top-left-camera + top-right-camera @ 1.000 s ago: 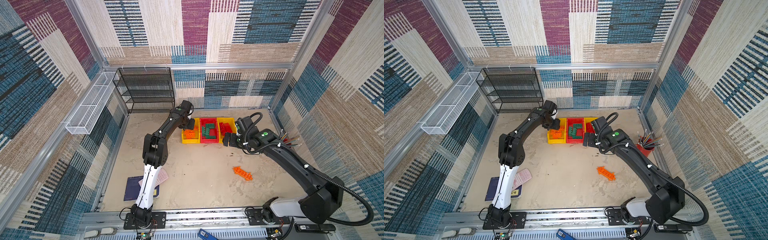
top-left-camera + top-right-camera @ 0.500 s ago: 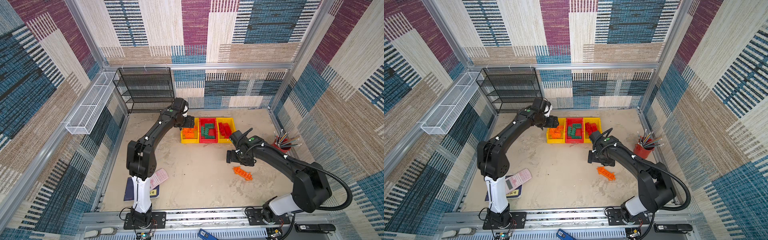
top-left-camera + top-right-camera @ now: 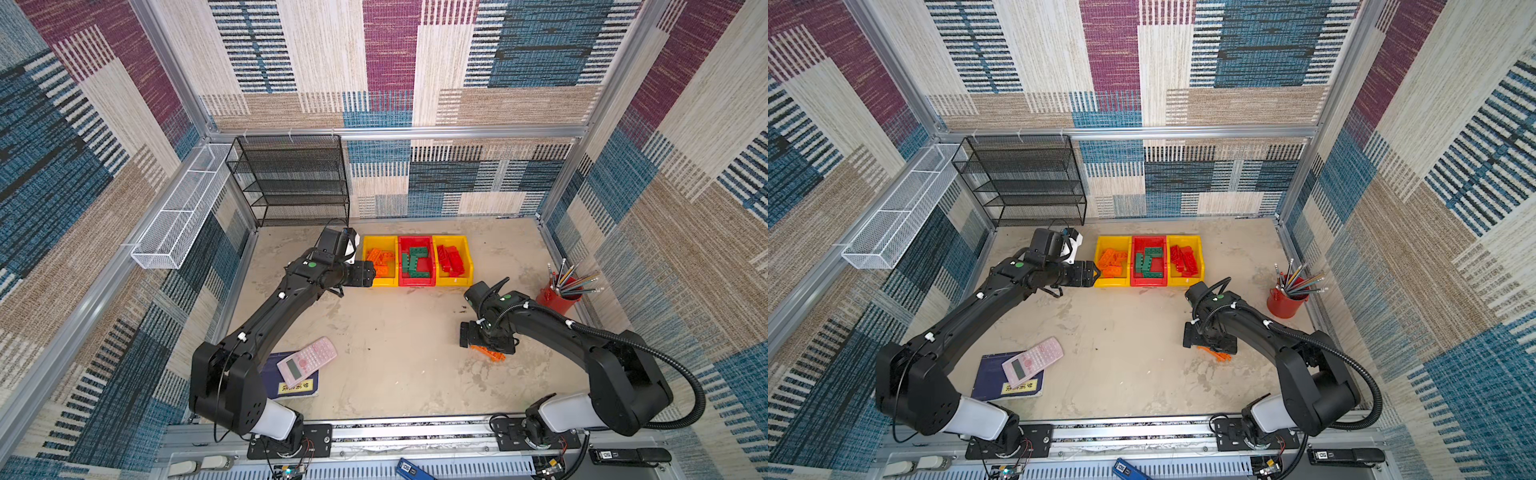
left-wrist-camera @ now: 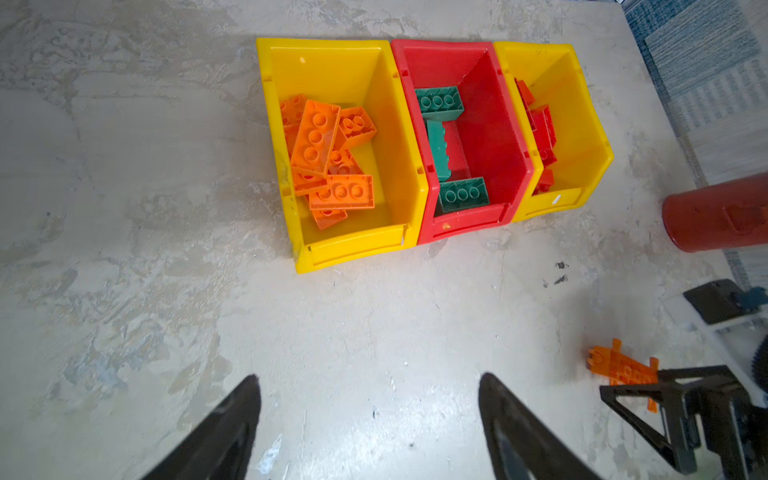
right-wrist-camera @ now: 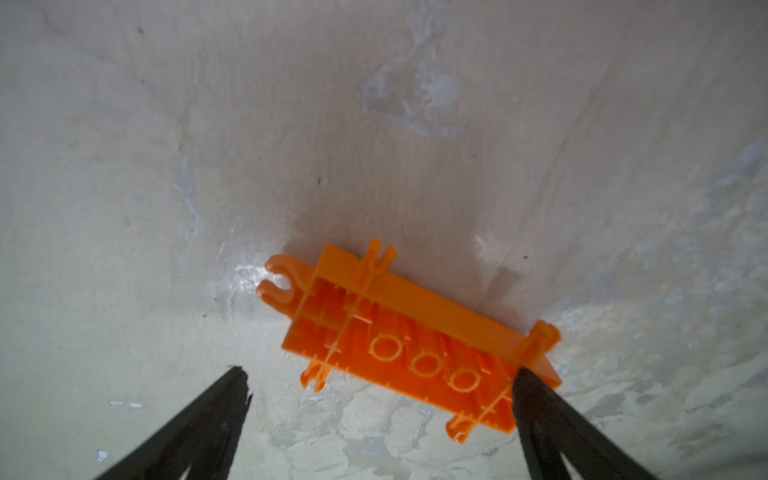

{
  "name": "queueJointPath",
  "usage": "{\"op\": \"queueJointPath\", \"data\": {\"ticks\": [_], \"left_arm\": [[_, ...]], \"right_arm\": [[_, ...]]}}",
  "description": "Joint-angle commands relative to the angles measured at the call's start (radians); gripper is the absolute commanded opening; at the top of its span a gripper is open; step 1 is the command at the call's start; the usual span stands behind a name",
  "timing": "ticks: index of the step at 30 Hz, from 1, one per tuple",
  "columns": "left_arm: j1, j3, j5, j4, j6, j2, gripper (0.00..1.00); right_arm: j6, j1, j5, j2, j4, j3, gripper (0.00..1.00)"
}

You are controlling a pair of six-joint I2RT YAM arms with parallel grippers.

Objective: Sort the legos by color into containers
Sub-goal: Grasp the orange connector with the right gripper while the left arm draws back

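Note:
My right gripper should turn its fingers to pinch the piece's long sides (image 5: 412,340), as the orange lattice piece lies lengthwise across them, a fingertip over the piece's end.
Three containers stand in a row at the back. The left yellow bin (image 3: 384,283) (image 4: 357,249) holds orange legos (image 3: 380,262). The red bin (image 3: 417,283) holds green legos (image 4: 440,104), and the right yellow bin (image 3: 454,282) holds red legos (image 3: 451,259). My left gripper (image 3: 372,272) (image 4: 370,378) is open and empty, beside the left bin's front corner. A long orange lattice piece (image 3: 492,355) (image 5: 407,336) lies flat on the table. My right gripper (image 3: 486,343) (image 5: 380,372) hangs open low over it, one fingertip (image 5: 536,399) at its end.
A red pencil cup (image 3: 557,297) stands by the right wall. A pink calculator (image 3: 306,360) lies on a blue notebook (image 3: 297,386) at the front left. A black mesh shelf (image 3: 291,178) fills the back left corner, beside a white wire basket (image 3: 178,216) on the wall.
My left gripper has opened wider and drawn back from above the left yellow bin to its front corner. My right gripper has travelled from the bins down onto the orange lattice piece.

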Motion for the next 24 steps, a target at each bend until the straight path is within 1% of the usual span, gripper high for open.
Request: {"op": "queueJointPath", "data": {"ticks": [1,8,14,16,17,18,20,21,22,24], "left_arm": [[0.000,-0.028,-0.036,0.040,0.010,-0.049,0.83],[0.004,-0.050,-0.071,0.003,0.049,-0.096,0.83],[0.016,-0.077,-0.074,-0.011,0.062,-0.131,0.83],[0.022,-0.082,-0.076,-0.021,0.069,-0.142,0.84],[0.023,-0.084,-0.078,-0.028,0.070,-0.149,0.84],[0.025,-0.091,-0.080,-0.031,0.073,-0.160,0.84],[0.026,-0.114,-0.077,-0.030,0.079,-0.187,0.84],[0.026,-0.130,-0.076,-0.028,0.080,-0.203,0.84],[0.027,-0.147,-0.073,-0.026,0.077,-0.218,0.84],[0.028,-0.185,-0.061,-0.013,0.068,-0.249,0.84]], "right_arm": [[-0.006,0.002,-0.065,-0.006,0.051,-0.003,1.00],[0.041,0.025,-0.151,0.010,0.091,0.039,1.00],[0.091,0.115,-0.216,0.103,0.121,0.143,1.00],[0.085,0.151,-0.223,0.133,0.094,0.202,1.00],[0.070,0.158,-0.208,0.133,0.065,0.220,1.00],[0.051,0.160,-0.165,0.124,0.018,0.236,1.00],[0.015,0.157,-0.022,0.092,-0.085,0.248,1.00],[-0.007,0.145,0.050,0.072,-0.133,0.239,1.00],[-0.027,0.123,0.092,0.057,-0.160,0.220,1.00],[-0.078,0.071,0.134,0.016,-0.149,0.154,1.00]]}}
